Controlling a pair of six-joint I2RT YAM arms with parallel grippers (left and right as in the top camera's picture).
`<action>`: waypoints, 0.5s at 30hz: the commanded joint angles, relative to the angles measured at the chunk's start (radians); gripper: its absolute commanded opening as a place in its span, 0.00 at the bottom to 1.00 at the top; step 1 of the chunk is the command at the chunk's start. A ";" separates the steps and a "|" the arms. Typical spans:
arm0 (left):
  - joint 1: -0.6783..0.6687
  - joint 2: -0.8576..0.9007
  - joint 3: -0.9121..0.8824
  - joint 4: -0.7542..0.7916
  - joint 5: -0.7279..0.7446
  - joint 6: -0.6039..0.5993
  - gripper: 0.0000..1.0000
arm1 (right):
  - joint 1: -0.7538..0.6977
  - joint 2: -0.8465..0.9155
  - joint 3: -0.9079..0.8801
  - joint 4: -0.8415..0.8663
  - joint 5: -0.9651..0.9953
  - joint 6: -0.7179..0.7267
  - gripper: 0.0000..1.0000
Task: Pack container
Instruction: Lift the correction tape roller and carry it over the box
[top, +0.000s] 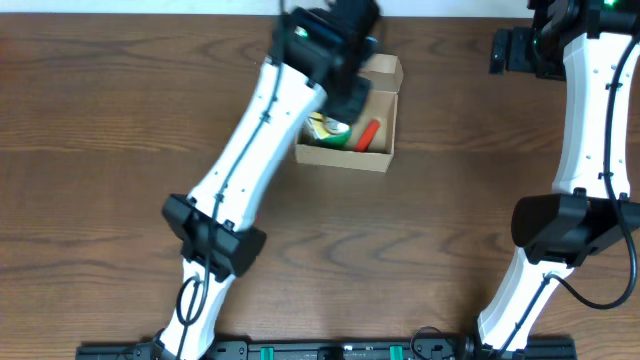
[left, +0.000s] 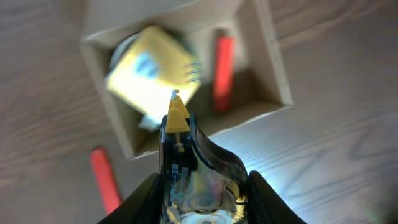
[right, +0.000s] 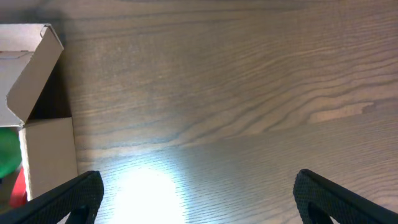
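I should carry on with my left gripper, the clear item (left: 200, 177) parallel to the free strip (left: 249, 86) beside the container's red stick, and let go over that strip.
The brown cardboard container (top: 345, 157) stands open at the table's back middle, its flap lid (top: 385, 68) raised. Inside lie a yellow packet (top: 325, 127) and a red stick (top: 368, 134). My left gripper (top: 350, 88) hovers over the box, shut on a shiny clear item with a yellow tip (left: 177, 118). The left wrist view shows the container (left: 273, 65), the yellow packet (left: 152, 71), the red stick (left: 222, 65) and a second red stick (left: 104, 177) outside on the table. My right gripper (top: 510, 50) is open and empty, right of the container (right: 31, 68).
Something green (right: 6, 152) and red shows inside the box in the right wrist view. The wooden table (top: 100, 120) is dark brown. My right gripper (right: 199, 193) hangs over bare wood with a bright light patch.
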 joint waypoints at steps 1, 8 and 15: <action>-0.045 0.039 0.013 0.041 -0.027 0.014 0.05 | 0.003 0.006 0.000 -0.001 0.000 0.010 0.99; -0.080 0.145 0.013 0.135 -0.027 -0.065 0.05 | 0.003 0.006 0.000 -0.001 0.000 0.010 0.99; -0.077 0.257 0.013 0.190 -0.036 -0.141 0.06 | 0.003 0.006 0.000 -0.001 0.000 0.010 0.99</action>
